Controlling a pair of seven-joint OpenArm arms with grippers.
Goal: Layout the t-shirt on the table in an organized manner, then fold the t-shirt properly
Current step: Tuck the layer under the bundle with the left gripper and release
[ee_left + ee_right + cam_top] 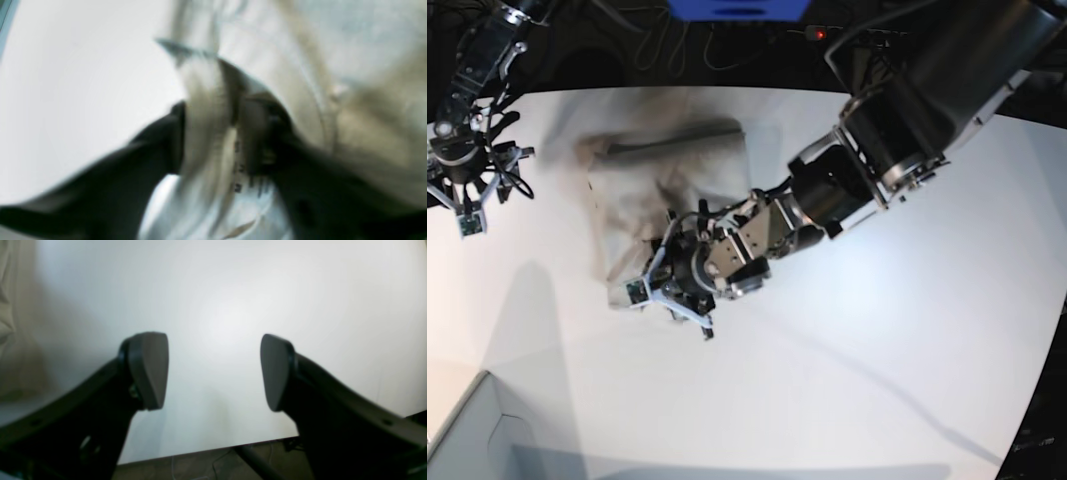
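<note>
The t-shirt (630, 205) is lying in a compact block with a thick edge (672, 139) nearest my base, so I expect it to slide as one folded packet when I push its side.
The light grey-beige t-shirt (662, 180) lies folded in a compact block on the white table (877, 350), left of centre. My left gripper (672, 305) is at the shirt's collar edge. In the blurred left wrist view its dark fingers (156, 143) stand apart, and the ribbed collar and printed label (247, 180) of the t-shirt (283, 50) hang between them; the left gripper (211, 140) looks open. My right gripper (467, 210) hovers at the far left, clear of the shirt. It is open (213, 371) over bare table (233, 290), and a strip of t-shirt (6, 306) shows at that view's left edge.
A grey box corner (467, 440) sits at the bottom left of the base view. The table's far edge (200, 450) runs just by the right gripper, with dark floor and cables beyond. Dark equipment lines the far side of the table.
</note>
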